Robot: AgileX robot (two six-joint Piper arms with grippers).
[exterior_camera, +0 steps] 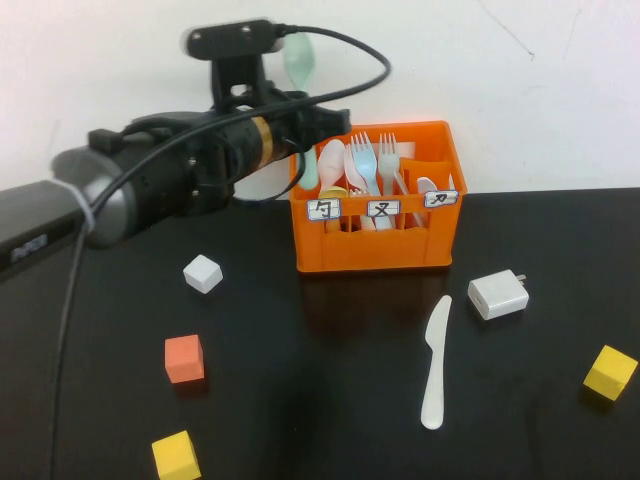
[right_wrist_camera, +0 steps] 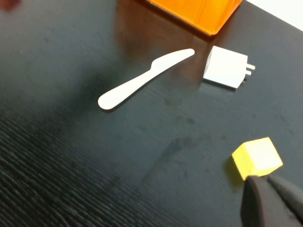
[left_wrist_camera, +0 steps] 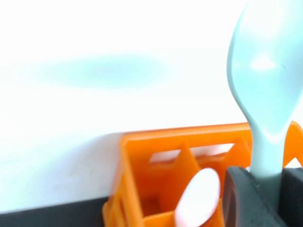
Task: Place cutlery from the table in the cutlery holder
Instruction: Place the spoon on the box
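I keep lowering my left gripper until the mint-green spoon's handle sits inside, and then let go, because the mint-green spoon's handle [exterior_camera: 308, 171] points down over the white spoon's section [exterior_camera: 328, 182] with its bowl up.
My left gripper [exterior_camera: 312, 130] is shut on the handle of the pale mint-green spoon [exterior_camera: 299, 58], bowl upward, above the left rear corner of the orange cutlery holder [exterior_camera: 375, 245]. In the left wrist view the spoon [left_wrist_camera: 265, 85] rises from between the dark fingers [left_wrist_camera: 241, 198] over the holder [left_wrist_camera: 142, 151]. The cream-white knife [exterior_camera: 436, 360] lies flat on the black table [exterior_camera: 320, 400] in front of the holder; it also shows in the right wrist view [right_wrist_camera: 142, 80]. My right gripper [right_wrist_camera: 265, 182] is shut and empty, held well above the table and out of the high view.
White and blue forks [exterior_camera: 365, 165] and a white spoon [left_wrist_camera: 199, 198] stand in the holder. A white charger [exterior_camera: 498, 294] lies right of the knife. A yellow cube [exterior_camera: 610, 371] sits far right; a white cube [exterior_camera: 203, 272], an orange cube [exterior_camera: 184, 358] and another yellow cube [exterior_camera: 175, 456] sit left.
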